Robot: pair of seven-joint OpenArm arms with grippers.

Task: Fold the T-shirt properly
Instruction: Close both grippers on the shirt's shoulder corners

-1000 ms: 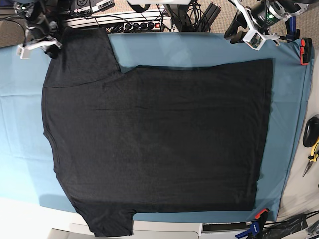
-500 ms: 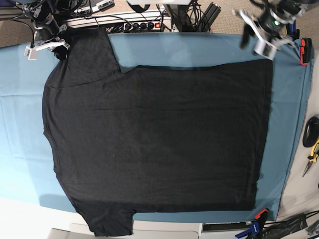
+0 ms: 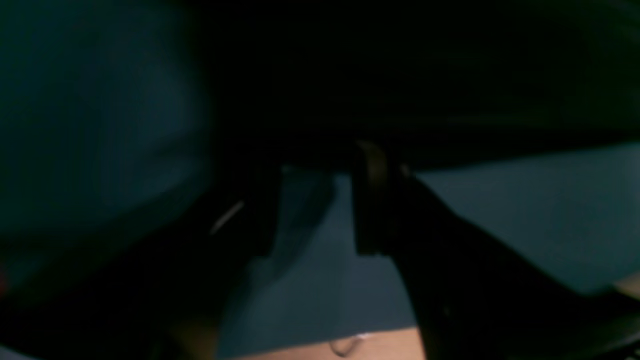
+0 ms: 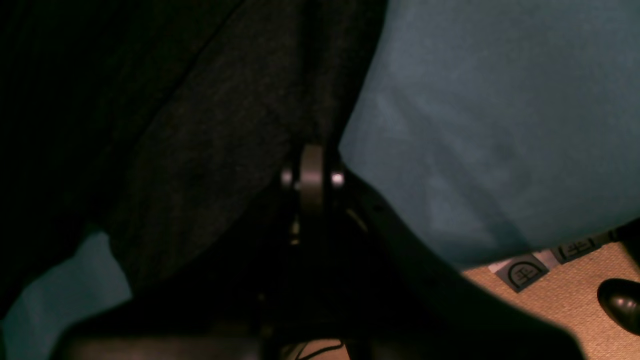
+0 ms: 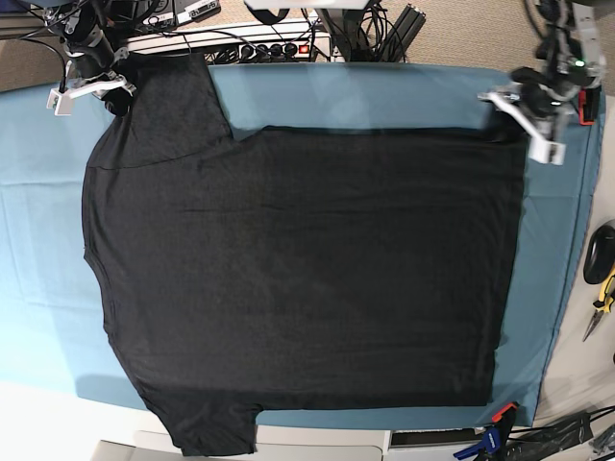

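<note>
Next, I move my left gripper's open fingers farther over the corner fabric (image 5: 510, 146) before I close them, because the T-shirt's edge at the hem corner (image 3: 316, 159) is only at the ends of those fingers.
The black T-shirt (image 5: 298, 269) lies flat, plain side up, on the teal table cloth (image 5: 384, 96). Its sleeves are at the view's left and its hem at the right. My right gripper (image 5: 117, 96) is at the back left, on the far sleeve's outer corner. In the right wrist view its jaws are together (image 4: 312, 172) on the sleeve's edge (image 4: 210, 135). My left gripper (image 5: 509, 123) is low at the hem's back right corner. In the blurred left wrist view it is open (image 3: 320, 167), with fingertips at the shirt's edge (image 3: 450, 100).
A power strip and cables (image 5: 231, 43) run along the back edge. A red clamp (image 5: 588, 96) holds the cloth at the back right and a blue-orange clamp (image 5: 495, 427) at the front right. Pliers (image 5: 602, 303) lie off the cloth at the right.
My left gripper has come down and forward from above the back right to the hem's corner. My right gripper shifted onto the sleeve corner one second ago and has stayed there since.
</note>
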